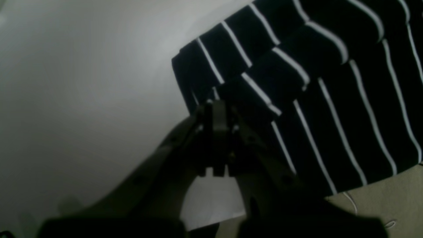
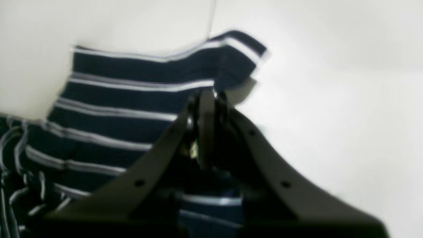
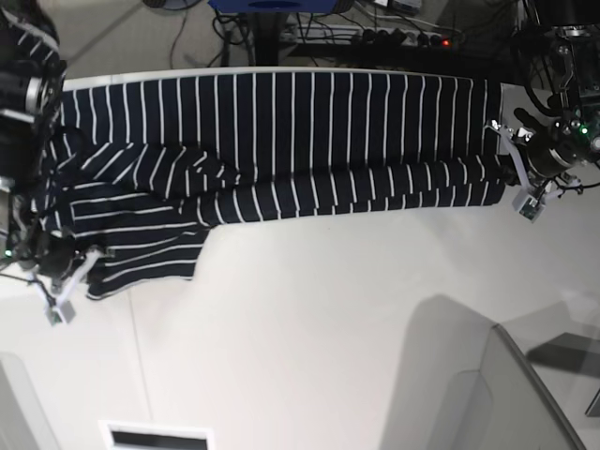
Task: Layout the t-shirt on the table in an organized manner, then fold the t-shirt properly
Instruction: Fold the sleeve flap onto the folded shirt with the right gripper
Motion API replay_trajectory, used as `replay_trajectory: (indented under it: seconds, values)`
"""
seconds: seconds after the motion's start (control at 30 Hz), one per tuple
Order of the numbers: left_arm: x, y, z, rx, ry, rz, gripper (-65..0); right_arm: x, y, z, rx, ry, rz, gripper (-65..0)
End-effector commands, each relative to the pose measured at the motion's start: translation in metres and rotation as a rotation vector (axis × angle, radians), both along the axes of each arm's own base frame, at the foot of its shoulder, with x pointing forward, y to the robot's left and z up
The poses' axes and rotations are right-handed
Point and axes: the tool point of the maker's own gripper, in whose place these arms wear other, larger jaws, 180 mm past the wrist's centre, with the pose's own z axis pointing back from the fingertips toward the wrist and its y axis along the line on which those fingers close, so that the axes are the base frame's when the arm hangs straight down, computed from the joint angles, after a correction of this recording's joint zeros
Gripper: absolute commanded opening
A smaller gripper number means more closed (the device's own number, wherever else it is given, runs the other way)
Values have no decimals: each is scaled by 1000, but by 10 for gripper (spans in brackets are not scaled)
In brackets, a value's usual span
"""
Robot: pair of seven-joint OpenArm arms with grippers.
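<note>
My left gripper holds the t-shirt's other end (image 3: pixel 487 186). My right gripper should keep carrying the sleeve back toward the table's near edge and let it go there.
The dark navy t-shirt (image 3: pixel 281 141) with thin white stripes lies stretched sideways along the far edge of the white table (image 3: pixel 328 328), with a fold along its near side and a sleeve (image 3: pixel 141 258) at the left. My left gripper (image 3: pixel 514 178) is shut on the shirt's right end. In the left wrist view its closed jaws (image 1: pixel 214 107) pinch a folded corner of the shirt (image 1: pixel 330 99). My right gripper (image 3: pixel 67 272) is shut at the left sleeve. In the right wrist view its closed jaws (image 2: pixel 206 97) grip the striped cloth (image 2: pixel 132 99).
Cables and a power strip (image 3: pixel 403 37) lie beyond the table's far edge. A thin dark seam (image 3: pixel 141 366) crosses the table. A grey raised panel (image 3: pixel 525 394) stands at the near right. A black slot (image 3: pixel 155 436) sits at the near edge. Beige floor (image 1: pixel 390 198) shows past the table edge.
</note>
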Motion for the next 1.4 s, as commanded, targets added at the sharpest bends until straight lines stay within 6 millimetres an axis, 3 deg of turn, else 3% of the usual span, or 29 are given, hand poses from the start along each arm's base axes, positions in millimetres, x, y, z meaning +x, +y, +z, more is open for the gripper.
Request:
replay_trajectory:
  seconds: [0.0,0.37,0.5,0.67,0.87,1.17,1.27,1.37]
  values:
    - [9,6,12,22,-38,-7,-650,7,-5,20,-38,-44,13,-650]
    - [8,-4,8,19,-19,-44,-650,-92,27,57,-283,3,146,-650]
    - [11,-3,14,28,-37,-48,-650,-124,32,56,-312,48,160,-650]
    - [8,-13,26,47,-66,-90,-650,-161,55,48,-269,82,168,-650]
    - [7,-16,27,47,-68,-99,-650,-176,63,38,-243,118,165,-650]
    - [3,-5,23,128,-41,-109,-650,-201,56,28,-232,175,134,-650]
    - [3,-5,24,128,-41,-110,-650,-199,55,26,-209,153,101,-650]
    - [3,-5,24,131,-41,-112,-650,-204,53,13,-185,186,88,-650]
